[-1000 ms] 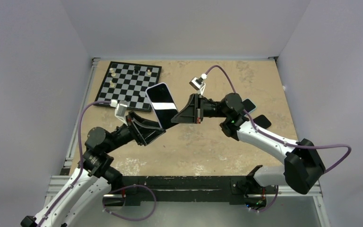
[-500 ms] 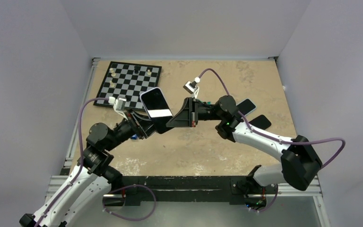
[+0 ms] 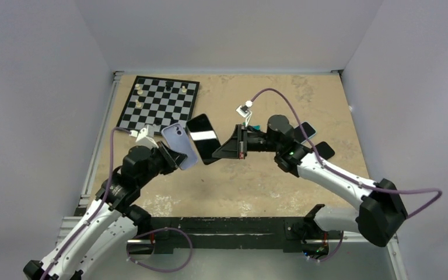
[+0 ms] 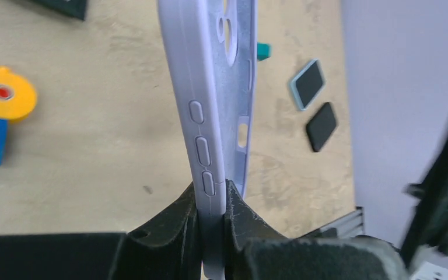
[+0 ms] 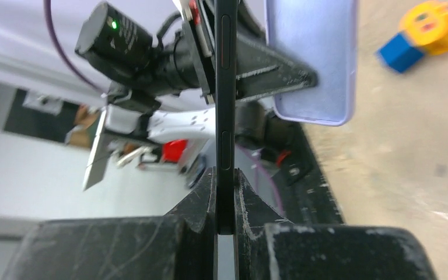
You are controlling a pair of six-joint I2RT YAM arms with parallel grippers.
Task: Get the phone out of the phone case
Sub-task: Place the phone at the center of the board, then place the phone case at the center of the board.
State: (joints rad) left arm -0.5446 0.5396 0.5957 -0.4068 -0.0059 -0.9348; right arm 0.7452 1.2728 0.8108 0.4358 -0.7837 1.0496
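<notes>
I should move my right gripper next to the open tabletop (image 3: 294,93) behind the other phones and let go of the black phone (image 3: 203,137) there, because it is clear of the empty lilac case.
The black phone (image 3: 203,137) and the lilac phone case (image 3: 180,146) are apart, both held above the table. My left gripper (image 3: 166,156) is shut on the case; in the left wrist view its jaws pinch the case's edge (image 4: 213,192) and the case (image 4: 210,87) stands empty. My right gripper (image 3: 227,147) is shut on the phone; in the right wrist view the phone (image 5: 226,87) stands edge-on between the jaws (image 5: 226,192), with the case (image 5: 312,58) just beyond it.
A chessboard (image 3: 160,105) with several pieces lies at the back left. Two other phones (image 3: 315,140) lie on the table at the right, also in the left wrist view (image 4: 315,105). A yellow and blue toy (image 4: 0,111) lies on the table.
The phone has come out of the case. My left gripper has drawn the case back to the left and down, while my right gripper keeps the phone.
</notes>
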